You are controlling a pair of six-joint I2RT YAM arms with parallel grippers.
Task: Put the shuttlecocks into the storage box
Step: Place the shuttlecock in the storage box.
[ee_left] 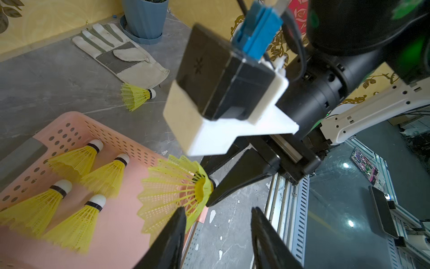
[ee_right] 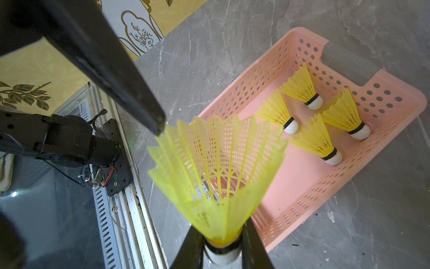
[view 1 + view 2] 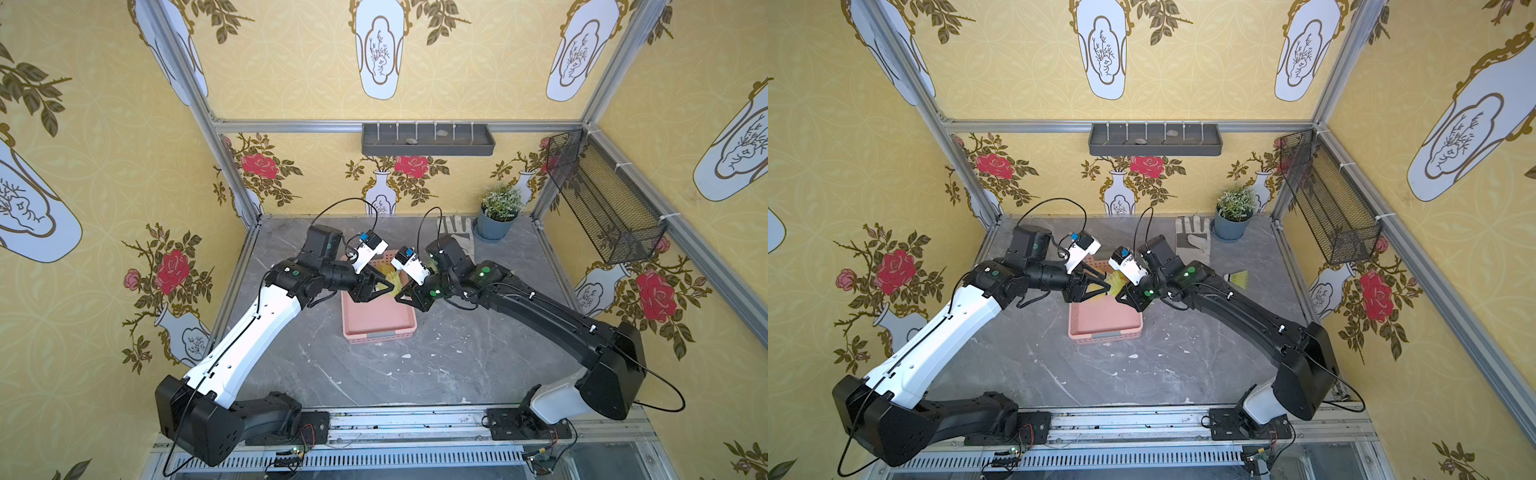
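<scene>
The shuttlecock's white tip (image 2: 222,257) is in my right gripper. My left gripper should close on the skirt (image 2: 190,168) first, and then my right gripper should open and move away.
The pink storage box (image 3: 378,320) (image 3: 1106,322) lies mid-table, and several yellow-green shuttlecocks (image 1: 93,160) (image 2: 302,90) rest inside at its far end. My right gripper (image 2: 222,242) (image 3: 401,293) is shut on the black-banded white tip of another shuttlecock (image 2: 216,174) (image 1: 172,193), whose skirt points at my left gripper. Above the box, my left gripper (image 1: 218,209) (image 3: 384,286) stands open with nothing between its fingers. One finger (image 2: 116,76) reaches the skirt's rim. A further shuttlecock (image 3: 1237,279) (image 1: 137,95) lies loose on the table, right of the box.
A work glove (image 3: 1192,239) (image 1: 121,56) and a potted plant (image 3: 496,216) sit at the back right. A dark grey tray (image 3: 428,141) hangs on the back wall and a black mesh basket (image 3: 602,199) on the right wall. A metal rail (image 3: 415,424) runs along the front.
</scene>
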